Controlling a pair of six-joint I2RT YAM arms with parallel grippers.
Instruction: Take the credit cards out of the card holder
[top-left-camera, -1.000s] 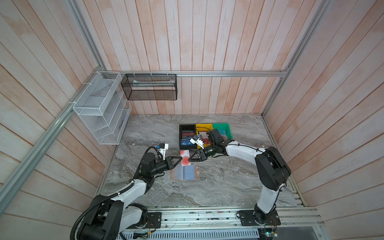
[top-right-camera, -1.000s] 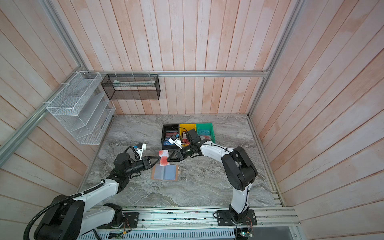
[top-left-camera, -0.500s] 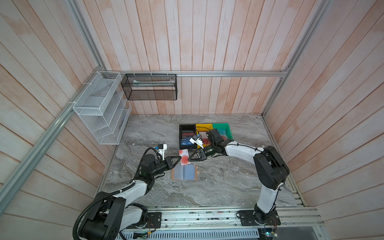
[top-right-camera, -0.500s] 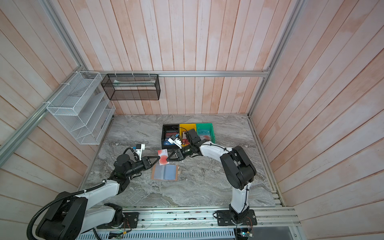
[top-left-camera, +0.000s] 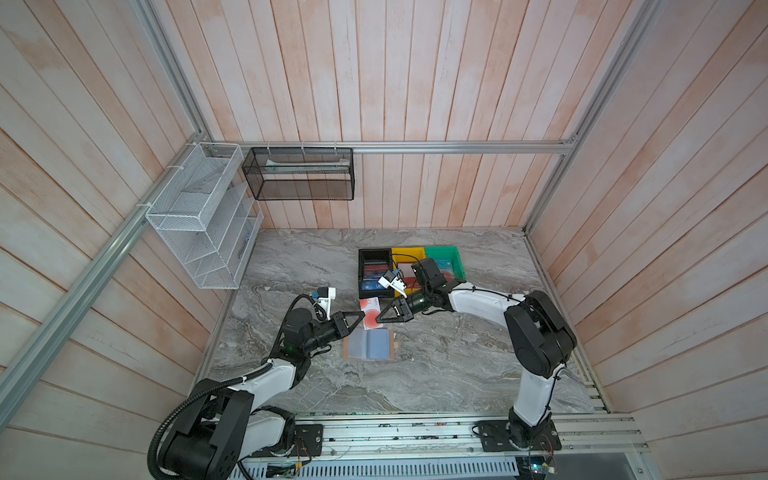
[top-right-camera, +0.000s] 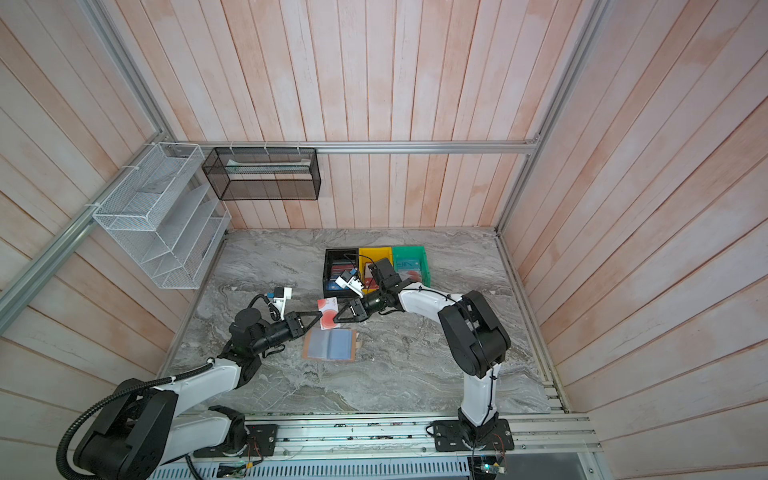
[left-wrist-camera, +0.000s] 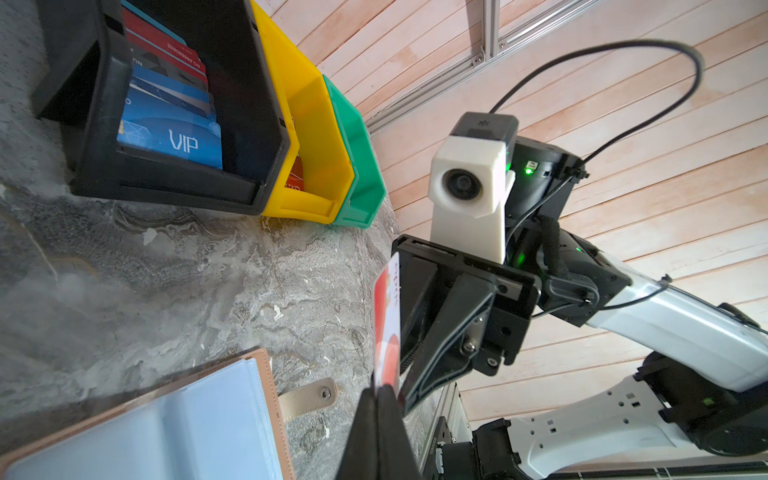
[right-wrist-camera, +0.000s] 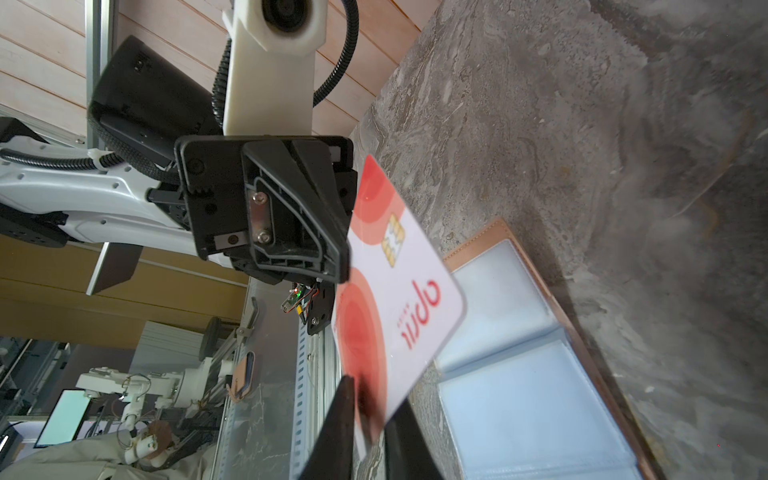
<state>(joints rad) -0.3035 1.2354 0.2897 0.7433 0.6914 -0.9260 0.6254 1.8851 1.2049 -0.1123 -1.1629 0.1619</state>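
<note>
My left gripper is holding the credit card (top-left-camera: 370, 313), and my right gripper's fingers are still open around the opposite edge. My right gripper should close first, then my left gripper should open, and then my right gripper should carry the card to the green bin (top-left-camera: 447, 259).
A pale credit card (top-left-camera: 371, 311) (right-wrist-camera: 399, 282) with a red circle is held in the air between both arms, above the table. My left gripper (top-left-camera: 362, 318) (left-wrist-camera: 380, 390) is shut on one edge of it. My right gripper (top-left-camera: 379, 319) (right-wrist-camera: 370, 399) has the opposite edge between its fingers but is not yet shut on it. The tan card holder (top-left-camera: 370, 344) (top-right-camera: 330, 345) lies open and flat just in front of the card, its clear sleeves (right-wrist-camera: 519, 374) looking empty. Its snap tab (left-wrist-camera: 311, 397) points right. A blue VIP card (left-wrist-camera: 174, 137) and dark red cards (left-wrist-camera: 166, 45) stand in the black bin (left-wrist-camera: 174, 183).
The black bin (top-left-camera: 360, 274), a yellow bin (top-left-camera: 409, 253) and a green bin (top-left-camera: 442, 253) stand side by side right behind the grippers. A white wire rack (top-left-camera: 199, 216) and a black mesh basket (top-left-camera: 299, 174) hang on the walls. A metal rail (top-left-camera: 415, 432) borders the front edge.
The right gripper's jaws have not yet closed onto the card that the left gripper holds. Both arms and the card holder have stayed about where they were.
</note>
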